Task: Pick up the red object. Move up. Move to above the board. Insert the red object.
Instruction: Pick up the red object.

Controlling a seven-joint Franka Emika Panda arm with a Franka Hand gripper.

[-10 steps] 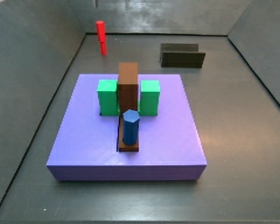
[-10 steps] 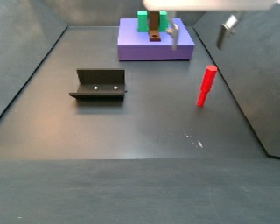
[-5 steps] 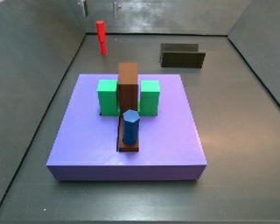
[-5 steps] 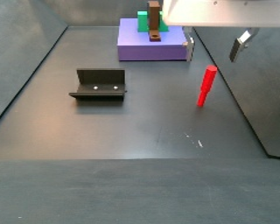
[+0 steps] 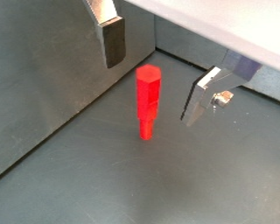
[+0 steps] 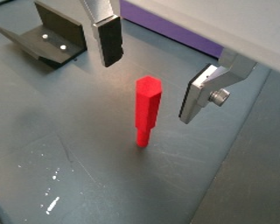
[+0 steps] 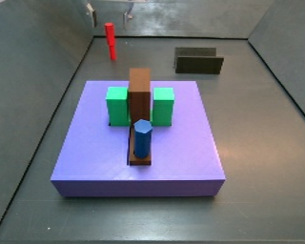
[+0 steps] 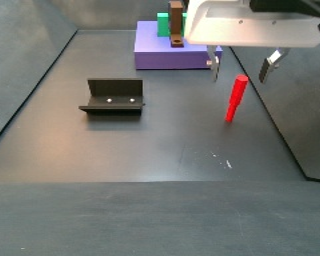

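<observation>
The blue cylinder is standing on the brown strip's near end [image 7: 140, 160], so I expect a hole for the red object [image 7: 111, 42] to be hidden behind the brown block.
The red object [image 8: 236, 98] is a thin red peg standing upright on the dark floor near a side wall; it also shows in a side view [image 7: 111, 40] and in both wrist views [image 5: 149, 96] [image 6: 147, 109]. The gripper [image 8: 243, 68] is open, just above the peg's top, with one finger on each side and not touching it; it also shows in both wrist views [image 5: 157, 74] [image 6: 154, 70]. In a side view [image 7: 110, 11] only its fingertips show. The lavender board [image 7: 181, 152] [image 8: 156, 55] lies apart from the peg.
On the board stand a blue cylinder [image 7: 142, 139], a brown block [image 7: 140, 93] and two green blocks [image 7: 117, 107]. The dark fixture [image 8: 113, 96] [image 7: 198, 61] stands on the floor away from the peg [image 6: 43, 42]. Grey walls enclose the floor.
The gripper has come down and across from higher up until its open fingers straddle the top of the red peg. The peg has not moved.
</observation>
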